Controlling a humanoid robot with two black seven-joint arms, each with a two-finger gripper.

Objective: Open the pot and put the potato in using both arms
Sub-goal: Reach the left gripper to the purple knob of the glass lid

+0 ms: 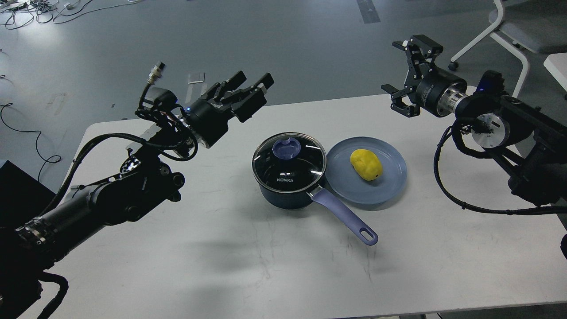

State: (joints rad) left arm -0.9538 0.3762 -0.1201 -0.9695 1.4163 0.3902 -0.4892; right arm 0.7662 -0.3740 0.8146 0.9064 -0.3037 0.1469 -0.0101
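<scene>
I can see only plain darkness through the glass lid (277,168), so I should expect to find an empty pot (282,199) when I raise the lid by its purple knob.
The pot (283,192), a dark navy saucepan, stands mid-table with its glass lid (290,170) on. The lid has a purple knob (287,148), and the pot's purple handle (345,217) points to the front right. The yellow potato (366,164) lies on a grey-blue plate (392,186) touching the pot's right side. My left gripper (256,79) is open and empty, in the air up and to the left of the lid, pointing right. My right gripper (404,71) is open and empty, high over the table's far edge, up and to the right of the plate.
The white table (266,266) carries only the pot and the plate. A white chair frame (509,40) stands behind my right arm. Cables (26,9) lie on the grey floor at the far left. A dark box (17,199) sits at the left edge.
</scene>
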